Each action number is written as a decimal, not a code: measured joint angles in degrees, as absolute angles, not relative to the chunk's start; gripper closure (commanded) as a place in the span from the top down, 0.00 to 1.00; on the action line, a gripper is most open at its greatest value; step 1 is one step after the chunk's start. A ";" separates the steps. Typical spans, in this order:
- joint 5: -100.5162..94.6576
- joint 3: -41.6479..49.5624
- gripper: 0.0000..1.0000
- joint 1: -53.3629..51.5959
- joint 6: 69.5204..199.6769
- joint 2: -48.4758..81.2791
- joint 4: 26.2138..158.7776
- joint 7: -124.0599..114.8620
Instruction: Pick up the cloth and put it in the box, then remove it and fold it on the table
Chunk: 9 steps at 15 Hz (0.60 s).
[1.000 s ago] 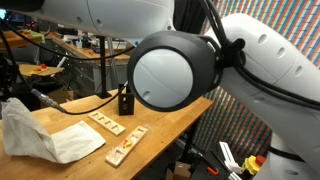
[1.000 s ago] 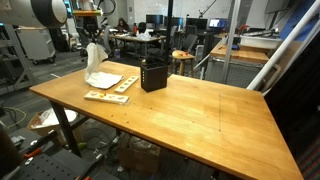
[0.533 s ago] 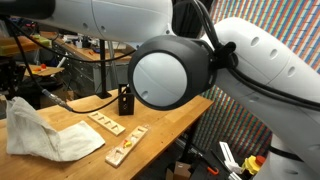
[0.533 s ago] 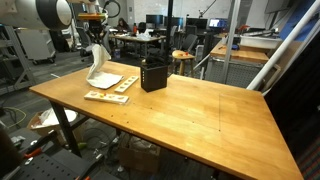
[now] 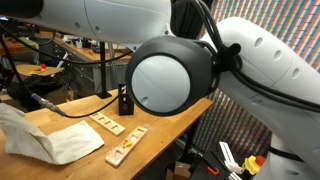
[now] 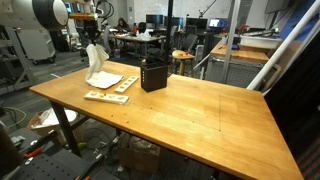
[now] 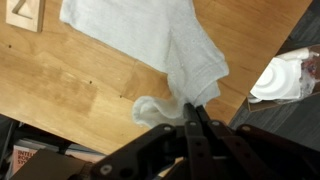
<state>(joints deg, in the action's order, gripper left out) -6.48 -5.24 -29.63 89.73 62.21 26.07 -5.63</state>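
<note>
The cloth's lifted corner is held up in my gripper above the table, away from the cloth's flat part, so my gripper should move the corner back over the flat part (image 5: 78, 142).
The cream cloth (image 7: 140, 30) lies partly on the wooden table (image 7: 60, 90), with one corner pinched and lifted. My gripper (image 7: 190, 103) is shut on that corner near the table's edge. In an exterior view the cloth (image 6: 98, 68) hangs from the gripper (image 6: 93, 42) at the table's far corner, its lower end on the table. It also shows in an exterior view (image 5: 45, 140), trailing up toward the left edge. The small black box (image 6: 153, 74) stands upright beside it and shows in both exterior views (image 5: 125, 100); it looks empty.
Two flat wooden slotted boards (image 5: 105, 123) (image 5: 125, 147) lie between cloth and box, also visible in an exterior view (image 6: 105, 96). A white object (image 7: 285, 75) sits below the table's edge. A cluttered workbench (image 6: 140, 40) stands behind. The arm's body (image 5: 170, 70) fills much of an exterior view.
The lifted part of the cloth has shifted a little with the gripper and now sits lower and further left in an exterior view. The box and boards have not moved.
</note>
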 measured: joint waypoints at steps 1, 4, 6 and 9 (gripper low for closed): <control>-6.29 -5.24 0.02 -30.13 90.15 62.31 26.07 -7.54; -6.26 -5.21 0.01 -31.09 91.10 62.91 26.08 -11.89; -6.26 -5.08 0.01 -31.13 91.36 63.25 26.08 -13.54; -6.26 -4.72 0.01 -30.60 91.41 63.52 26.08 -14.46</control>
<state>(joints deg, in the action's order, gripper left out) -6.26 -4.72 -30.60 91.41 63.52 26.08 -14.46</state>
